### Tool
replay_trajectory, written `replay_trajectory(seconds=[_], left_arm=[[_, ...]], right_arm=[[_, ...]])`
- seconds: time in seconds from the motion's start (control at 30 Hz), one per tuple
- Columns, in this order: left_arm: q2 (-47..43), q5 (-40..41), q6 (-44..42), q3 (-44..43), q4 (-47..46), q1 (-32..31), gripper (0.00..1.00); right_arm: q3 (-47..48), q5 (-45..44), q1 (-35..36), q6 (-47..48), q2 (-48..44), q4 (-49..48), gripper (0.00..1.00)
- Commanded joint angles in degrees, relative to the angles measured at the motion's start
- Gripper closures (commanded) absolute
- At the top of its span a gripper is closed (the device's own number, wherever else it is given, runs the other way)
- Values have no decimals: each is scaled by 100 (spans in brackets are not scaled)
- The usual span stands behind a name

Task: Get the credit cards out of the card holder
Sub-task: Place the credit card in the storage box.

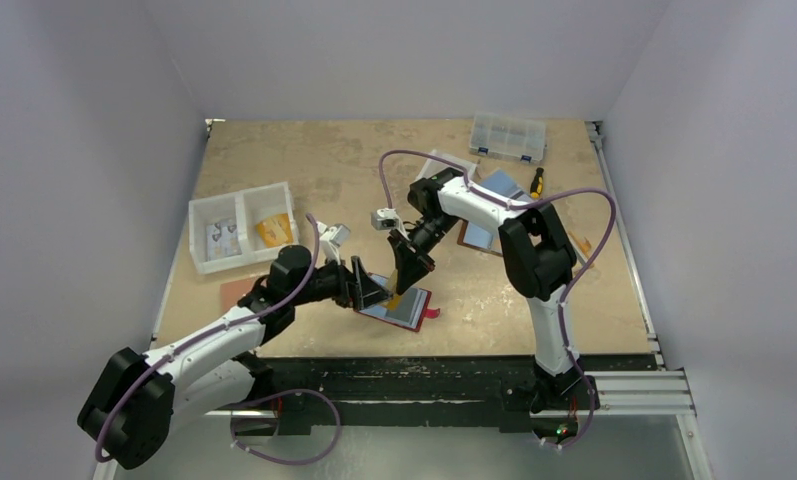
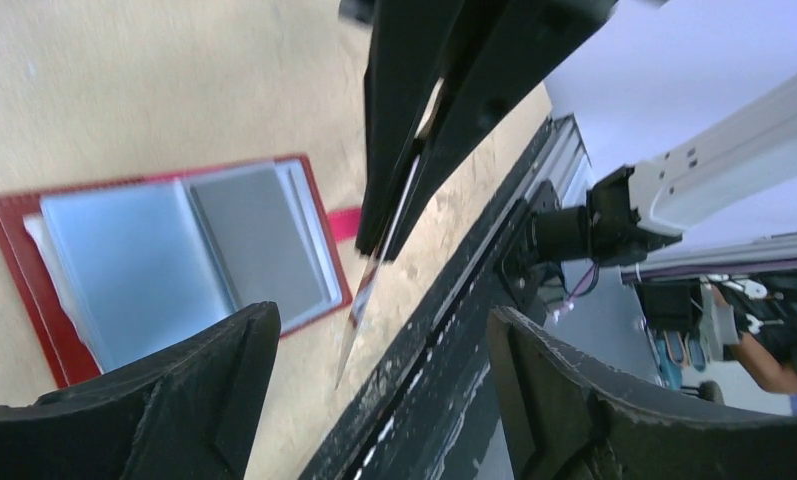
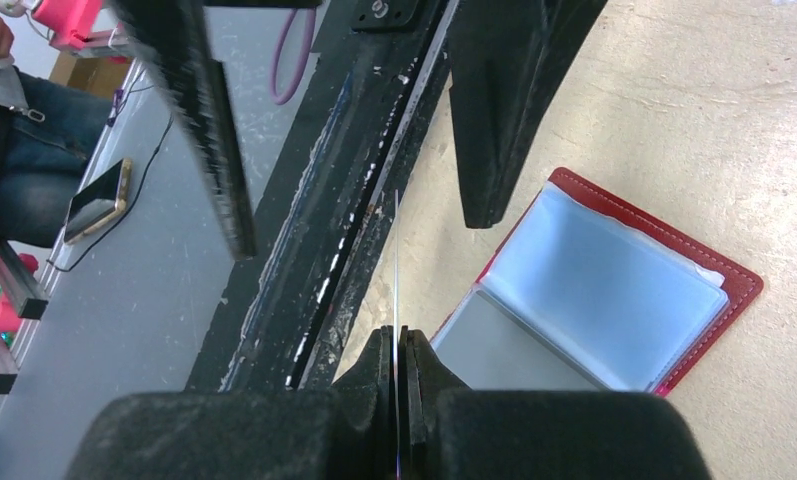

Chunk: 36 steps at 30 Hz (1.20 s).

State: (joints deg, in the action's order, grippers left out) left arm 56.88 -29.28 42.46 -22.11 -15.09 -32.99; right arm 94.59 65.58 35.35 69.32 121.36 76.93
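My left gripper should take the credit card [image 1: 393,291] and lay it in the bin [image 1: 273,229], because my right gripper is holding the card far from the white bin.
The dark red card holder [image 1: 411,310] lies open on the table near the front edge, its clear sleeves [image 2: 174,260] facing up and its strap tab [image 1: 433,313] at the right. My right gripper [image 3: 398,335] is shut on a thin credit card [image 3: 396,250], seen edge-on and held upright just above the holder [image 3: 594,290]. My left gripper [image 2: 379,315] is open, its two fingers [image 2: 204,400] spread on either side of that card [image 2: 369,290] without touching it. In the top view both grippers meet over the holder's left part, left gripper [image 1: 369,287] and right gripper [image 1: 406,283].
A white two-compartment bin [image 1: 242,226] with items stands at the left. A clear organiser box [image 1: 508,137] and a screwdriver [image 1: 537,181] lie at the back right. Flat holders [image 1: 494,185] lie under the right arm. The table's black front rail [image 1: 424,365] runs close in front of the holder.
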Motion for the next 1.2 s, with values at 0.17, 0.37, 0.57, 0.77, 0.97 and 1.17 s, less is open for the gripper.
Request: replay_trajectory(seconds=[0.17, 0.37, 0.57, 0.77, 0.97, 1.17], left_arm=[[-116, -231, 78, 404, -610, 30, 35], [236, -209, -194, 229, -650, -22, 51], [663, -529, -373, 60, -942, -39, 95], [988, -795, -453, -134, -909, -40, 100], [580, -600, -1084, -430, 62, -32, 100], [558, -540, -1876, -1085, 1743, 144, 100]], right_arm=[[129, 262, 33, -92, -87, 102, 100], [113, 288, 41, -102, -87, 100, 100], [122, 304, 40, -136, -72, 88, 100], [175, 135, 28, -253, -126, 61, 75], [249, -297, -498, -318, -531, 20, 40], [-28, -666, -1270, -179, -1400, 0, 32]])
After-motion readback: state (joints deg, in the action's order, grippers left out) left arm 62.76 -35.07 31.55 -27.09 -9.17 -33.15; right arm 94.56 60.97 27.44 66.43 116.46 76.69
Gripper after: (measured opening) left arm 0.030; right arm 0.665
